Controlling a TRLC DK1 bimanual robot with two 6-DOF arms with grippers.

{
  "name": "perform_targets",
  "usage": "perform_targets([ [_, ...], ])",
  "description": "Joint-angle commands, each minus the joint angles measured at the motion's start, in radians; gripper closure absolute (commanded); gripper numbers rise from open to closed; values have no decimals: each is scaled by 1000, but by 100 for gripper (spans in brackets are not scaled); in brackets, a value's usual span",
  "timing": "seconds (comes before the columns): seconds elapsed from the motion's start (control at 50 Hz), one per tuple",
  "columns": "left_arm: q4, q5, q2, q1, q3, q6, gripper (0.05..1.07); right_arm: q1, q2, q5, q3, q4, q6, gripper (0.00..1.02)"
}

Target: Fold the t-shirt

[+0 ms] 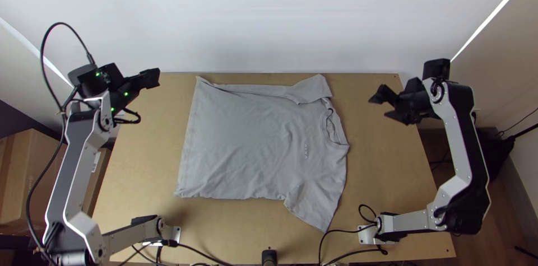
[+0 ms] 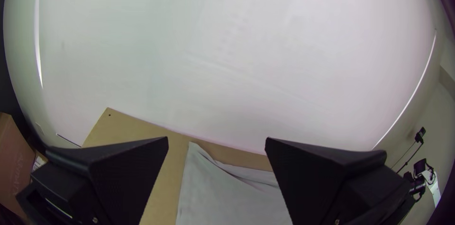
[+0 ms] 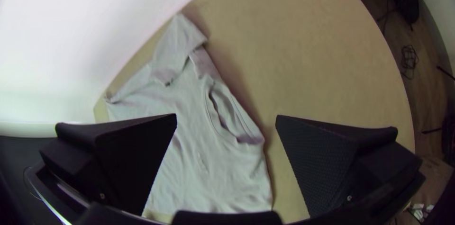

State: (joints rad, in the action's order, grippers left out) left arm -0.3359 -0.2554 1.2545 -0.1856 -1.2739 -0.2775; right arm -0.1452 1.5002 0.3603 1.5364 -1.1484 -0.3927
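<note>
The t-shirt's far side (image 1: 252,98) should fold inward as one long piece of cloth when I bring it over, because a limp crease (image 1: 241,93) runs along the t-shirt's far edge.
A light grey t-shirt (image 1: 246,143) lies spread on the table, hem toward the left arm and collar toward the right arm. Its far edge is creased over, and the far sleeve lies partly folded; the near sleeve points toward the table's front edge. Left of the shirt's far hem corner, my left gripper (image 1: 150,78) is raised, nothing in it. My right gripper (image 1: 380,105) hangs to the right of the collar. In the left wrist view the left gripper (image 2: 216,144) stands wide apart, the shirt (image 2: 227,192) beyond it. The right gripper (image 3: 226,123) is likewise open, with the shirt (image 3: 189,106) beyond.
Bare table (image 1: 386,171) lies between the shirt and the right arm, with a strip (image 1: 145,148) at its left. A white wall (image 1: 269,14) stands behind the far edge. Cables (image 1: 342,232) cross the near edge; a cardboard box (image 1: 33,171) stands left of the table.
</note>
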Motion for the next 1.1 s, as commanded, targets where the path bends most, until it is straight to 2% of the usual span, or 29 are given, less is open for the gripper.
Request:
perform_targets([
  [0.0,-18,-18,-119,-3,48,-15,10,-1,-87,6,-79,-125,83,6],
  [0.28,-97,-18,-213,-15,34,-15,10,6,-258,37,-409,-137,132,7],
  [0.34,-104,-18,-222,-17,34,-15,10,6,-259,69,-475,-137,166,12],
  [0.42,-114,-18,-231,-17,34,-15,10,7,-251,80,-539,-137,181,13],
  [0.56,-134,-18,-239,-18,39,-15,10,75,-225,94,-677,-119,221,17],
  [0.74,-141,-18,-241,-18,42,-15,10,139,-175,95,-802,-16,215,18],
  [0.9,-144,-18,-241,-18,44,-26,10,150,-110,97,-849,95,210,25],
  [1.08,-144,-18,-242,-14,56,-37,10,185,-44,98,-843,141,207,25],
])
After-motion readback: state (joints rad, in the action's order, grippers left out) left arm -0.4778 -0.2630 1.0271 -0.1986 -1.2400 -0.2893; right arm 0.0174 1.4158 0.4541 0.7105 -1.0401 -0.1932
